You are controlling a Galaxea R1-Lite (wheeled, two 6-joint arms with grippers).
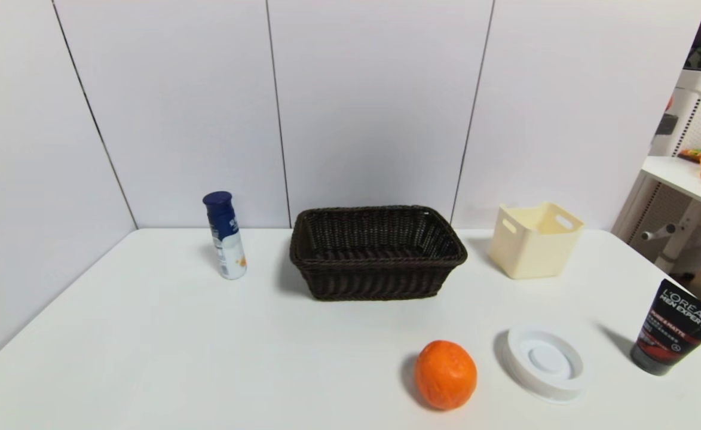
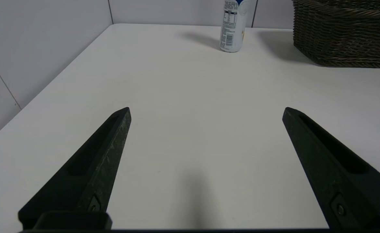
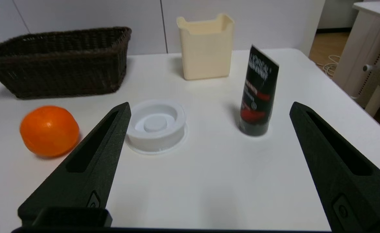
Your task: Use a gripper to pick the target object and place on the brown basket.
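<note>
A thin edge [image 3: 157, 152] spreads out around the white disc's base. So the disc's rim [image 1: 552, 387] will squeeze inward but stay round elsewhere when I lift it.
The flat white round disc [image 1: 544, 362] with a raised rim lies on the white table at the front right, beside an orange [image 1: 445, 374]. It also shows in the right wrist view [image 3: 155, 125]. The dark brown wicker basket [image 1: 377, 251] stands at the back middle and is empty; it also shows in the right wrist view [image 3: 57, 61]. My right gripper [image 3: 209, 111] is open and empty, low over the table, short of the disc. My left gripper [image 2: 206, 111] is open and empty over bare table at the left. Neither gripper shows in the head view.
A blue-capped white bottle [image 1: 225, 235] stands left of the basket. A cream plastic bin [image 1: 534, 238] stands right of it. A black L'Oreal tube [image 1: 672, 326] stands at the right table edge. A white desk [image 1: 685, 173] lies beyond.
</note>
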